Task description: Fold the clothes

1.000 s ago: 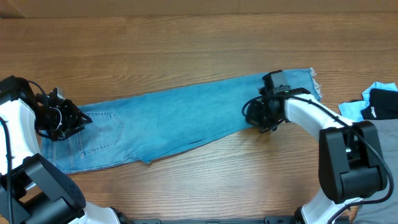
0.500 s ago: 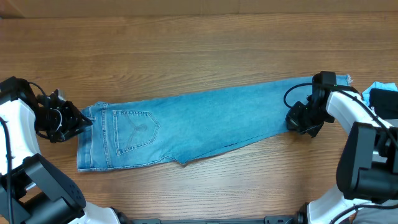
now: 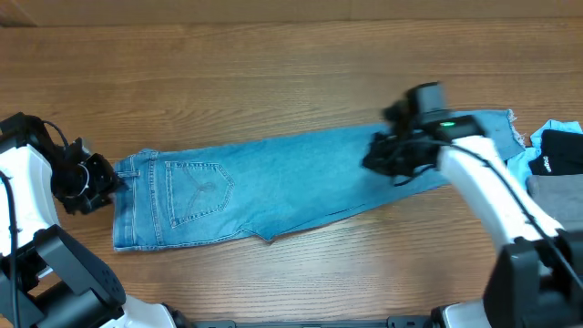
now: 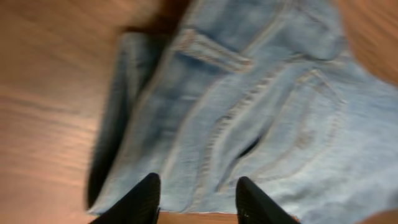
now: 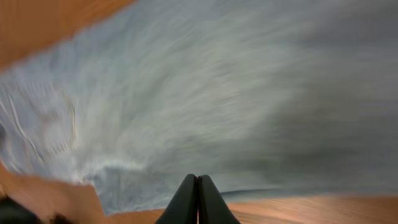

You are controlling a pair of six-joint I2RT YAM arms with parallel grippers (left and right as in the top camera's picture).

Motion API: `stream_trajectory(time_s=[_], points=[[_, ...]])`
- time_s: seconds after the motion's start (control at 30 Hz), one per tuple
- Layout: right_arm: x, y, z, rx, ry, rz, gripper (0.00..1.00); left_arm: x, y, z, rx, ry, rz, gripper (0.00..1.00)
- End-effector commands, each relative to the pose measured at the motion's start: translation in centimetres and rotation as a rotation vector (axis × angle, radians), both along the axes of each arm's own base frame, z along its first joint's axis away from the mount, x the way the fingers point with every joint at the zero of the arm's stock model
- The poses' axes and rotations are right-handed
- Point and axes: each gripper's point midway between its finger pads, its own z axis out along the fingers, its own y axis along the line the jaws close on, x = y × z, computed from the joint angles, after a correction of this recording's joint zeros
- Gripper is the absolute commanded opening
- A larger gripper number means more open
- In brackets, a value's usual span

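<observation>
The waistband's under layer [image 4: 115,118] sticks out beyond the top layer. So my left gripper should pinch the waist edge [image 4: 132,144] and move it before I fold the jeans.
The light-blue jeans [image 3: 273,187] lie flat along the table, folded lengthwise. The waist and a stitched back pocket [image 3: 196,191] are at the left, and the frayed hem [image 3: 510,117] is at the right. My left gripper [image 3: 102,178] is open and empty just off the waist edge. In the left wrist view its fingers [image 4: 198,190] are spread over the waistband and pocket [image 4: 273,106]. My right gripper [image 3: 384,157] hovers over the lower leg. In the right wrist view its fingers [image 5: 198,186] are shut with nothing between them, above blurred denim [image 5: 217,93].
At the right table edge lie a black garment [image 3: 557,150], a pale-blue garment [image 3: 517,162] and a plain grey garment [image 3: 556,196], close to the jeans' hem. Bare wooden table [image 3: 273,73] lies behind and in front of the jeans.
The jeans were dragged right and straightened, then stayed put. My right gripper has left the hem end and moved left over the leg. My left gripper drew back slightly left.
</observation>
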Motion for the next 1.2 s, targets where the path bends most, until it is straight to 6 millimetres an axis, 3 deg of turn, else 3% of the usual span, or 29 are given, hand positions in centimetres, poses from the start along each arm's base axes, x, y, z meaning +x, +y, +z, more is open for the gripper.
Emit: stream_trajectory(time_s=[0.0,0.17,0.3,0.47,0.53,0.6,0.67,0.77,0.97,1.17], points=[[-0.9,3.3,-2.2,-0.05,0.008,0.116,0.05,-0.2,2.1,0.4,0.117,0.03,0.08,0.5],[-1.3,5.0,-6.7,-0.125,0.066,0.158,0.06,0.4,2.4,-0.2,0.127,0.006,0.077,0.61],[-1.9,4.6,-9.6,-0.149,0.146,0.146,0.04,-0.1,1.9,-2.6,0.093,0.042,0.062,0.61],[-1.9,4.4,-10.1,-0.154,0.161,0.142,0.04,-0.3,-0.5,-6.3,-0.055,0.064,0.017,0.54],[-2.0,4.4,-10.1,-0.156,0.163,0.142,0.04,-0.6,-1.2,-7.3,-0.099,0.082,0.005,0.47],[-2.0,4.4,-10.1,-0.155,0.164,0.142,0.04,-0.9,-2.1,-7.6,-0.151,0.088,-0.024,0.32],[-2.0,4.4,-10.1,-0.156,0.164,0.142,0.04,-1.2,-2.5,-7.6,-0.171,0.097,-0.033,0.14],[-2.1,4.3,-10.1,-0.157,0.167,0.142,0.04,-1.3,-3.0,-6.6,-0.22,0.095,-0.031,0.05],[-2.3,4.1,-10.2,-0.167,0.177,0.141,0.04,-2.8,-3.1,-3.4,-0.295,0.147,-0.042,0.04],[-2.3,4.1,-10.2,-0.168,0.177,0.141,0.05,-3.4,-1.5,-2.8,-0.268,0.158,-0.008,0.04]])
